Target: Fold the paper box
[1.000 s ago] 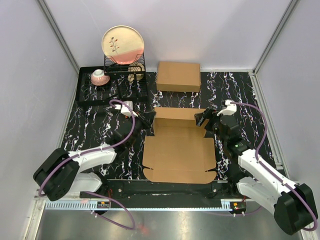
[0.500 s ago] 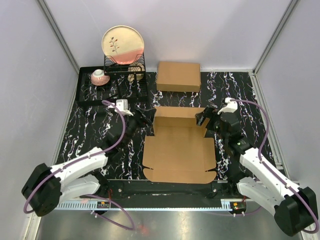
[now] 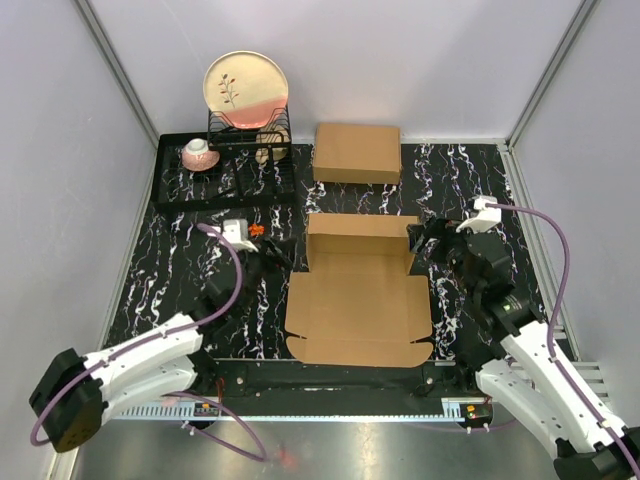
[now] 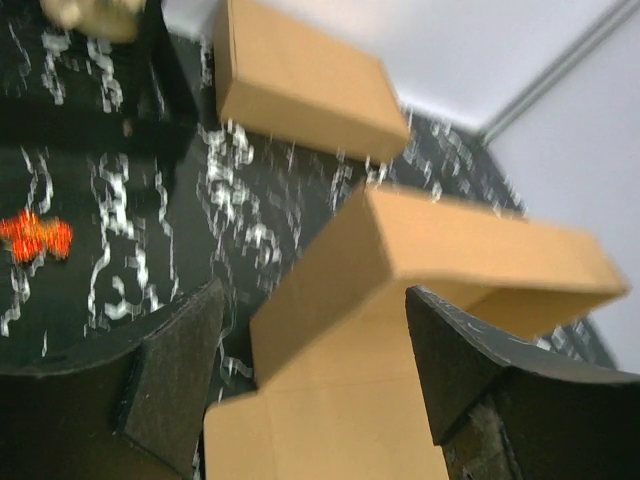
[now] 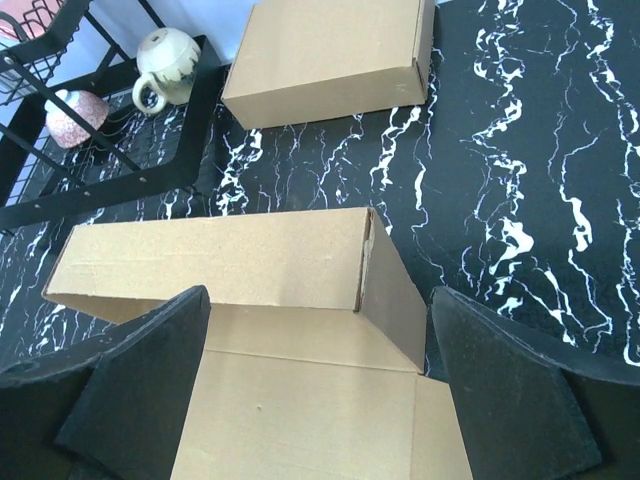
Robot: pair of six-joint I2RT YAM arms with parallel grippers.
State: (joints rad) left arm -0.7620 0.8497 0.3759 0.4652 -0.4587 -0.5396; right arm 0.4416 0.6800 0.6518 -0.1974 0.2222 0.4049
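Observation:
The flat panel (image 3: 359, 308) is joined in one piece to the paper box's raised back side, so the whole paper box (image 3: 359, 263) will swivel along when I turn its corner.
The paper box (image 3: 360, 310) lies in the middle of the mat as a brown cut-out sheet, its far end folded up into a back wall (image 3: 360, 228) with short side walls. My left gripper (image 3: 276, 252) stands open just left of the far left corner, apart from the cardboard. In the left wrist view the box (image 4: 430, 250) fills the space ahead of the open gripper (image 4: 315, 300). My right gripper (image 3: 420, 240) is open beside the far right corner. In the right wrist view the gripper (image 5: 320, 300) frames the raised wall (image 5: 220, 260), and nothing is held.
A made-up brown box (image 3: 357, 153) sits behind the sheet, also in the wrist views (image 4: 300, 80) (image 5: 330, 60). A black dish rack (image 3: 225, 170) at the back left holds a plate (image 3: 246, 88) and a cup (image 3: 200, 153). A small orange item (image 3: 257, 230) lies by the left wrist.
My left gripper has opened and drawn back to the left, away from the box's far left corner. The right gripper has pulled back to the right and opened a little wider.

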